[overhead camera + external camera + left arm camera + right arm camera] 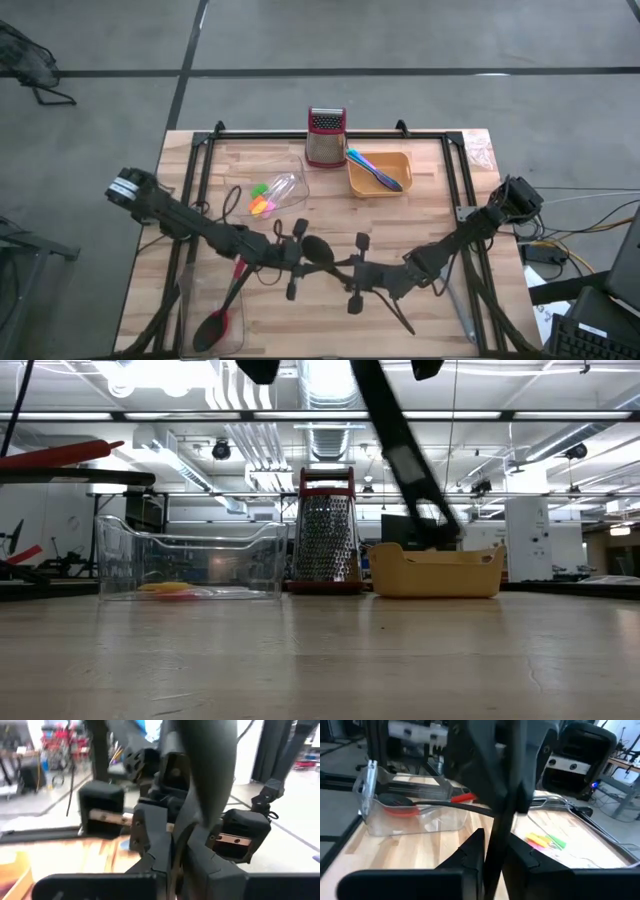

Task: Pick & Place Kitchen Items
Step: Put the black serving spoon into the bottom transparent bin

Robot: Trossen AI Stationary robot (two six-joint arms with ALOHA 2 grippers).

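The clear tub with the red spoon [216, 312] is far from the robot's right gripper, so next the right gripper opens and leaves the long black spoon [318, 250] to the left gripper.
A long black spoon [315, 250] is held in the air over the table's middle, between my two grippers. Its bowl is by my left gripper [303, 255]. Its thin handle runs down under my right gripper [342, 268] to a free end [408, 328]. Both grippers are shut on it. In the low view the handle [405, 455] slants down, clear of the tabletop. A red spoon [215, 325] lies in a clear tub at the near left. Yellow, orange and green pieces [263, 196] lie in a second clear tub. My left gripper pinches the spoon at its bowl end [176, 851] between its two fingers, coming level from the table's left. The bowl [205, 765] reaches on past the fingertips. The exact place of contact is hidden by the fingers. The spoon is lifted clear. My right gripper pinches the spoon's handle [496, 840] between its two fingers, coming from the table's right and across the handle. The handle's free end hangs down below the gripper. The spoon is clear of the table.
A steel grater with a red top [325, 135] stands at the far edge. Beside it is an orange tray [393, 160] with blue and purple sticks [375, 170]. The clear tub [410, 820] with the red spoon is at the near left. Bare wood lies at the near middle.
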